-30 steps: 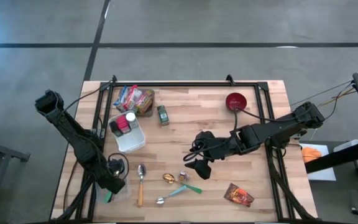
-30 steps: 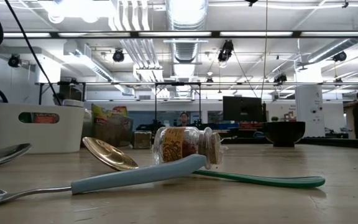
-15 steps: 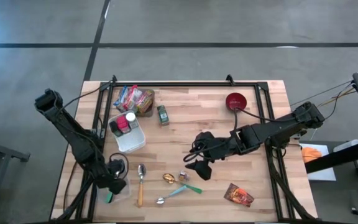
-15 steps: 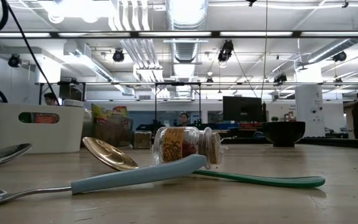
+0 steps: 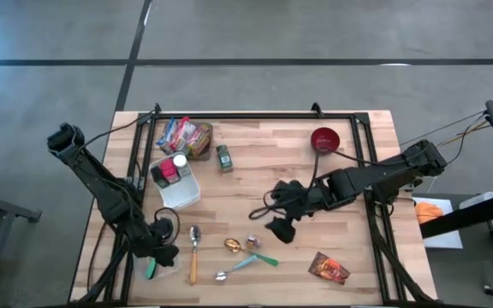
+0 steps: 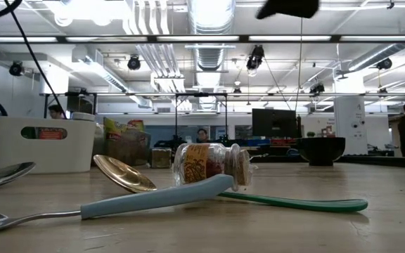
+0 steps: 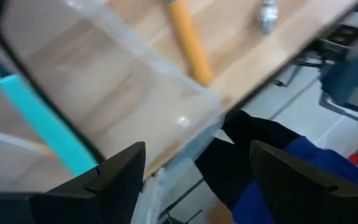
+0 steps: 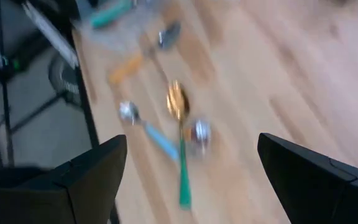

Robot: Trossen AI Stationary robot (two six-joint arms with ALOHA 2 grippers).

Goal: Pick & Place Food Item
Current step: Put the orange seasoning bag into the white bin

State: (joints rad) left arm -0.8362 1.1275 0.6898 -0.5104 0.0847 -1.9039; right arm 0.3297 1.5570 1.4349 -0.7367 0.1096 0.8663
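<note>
My open right gripper should keep going toward the packet's end nearer the rail (image 5: 341, 275) and close there, because the foil packet (image 5: 329, 268) lies clear of the spoons.
Food items lie about the wooden table: snack packets (image 5: 185, 134) at the far left, a dark-lidded jar (image 5: 223, 158), a small spice jar (image 5: 252, 243) on its side among spoons, and a foil packet (image 5: 328, 268) flat near the front edge. My left gripper (image 5: 163, 252) hangs open at the front left corner, above a clear container (image 7: 104, 81) that holds a teal-handled utensil (image 7: 42, 124). My right gripper (image 5: 279, 229) hangs open over the table's middle, a little right of the small jar (image 8: 199, 132). Neither has anything between its fingers.
A white bin (image 5: 176, 181) with bottles stands at the left, a red bowl (image 5: 324, 139) at the far right. An orange-handled spoon (image 5: 193, 255), a gold spoon (image 6: 121, 174) and a blue-handled spoon (image 6: 153, 200) lie near the front. Black frame rails edge the table.
My left gripper has risen a little above the clear container at the front left corner. My right gripper has tipped further down over the table's middle, and a dark part of it now shows at the top of the low view. No object has moved.
</note>
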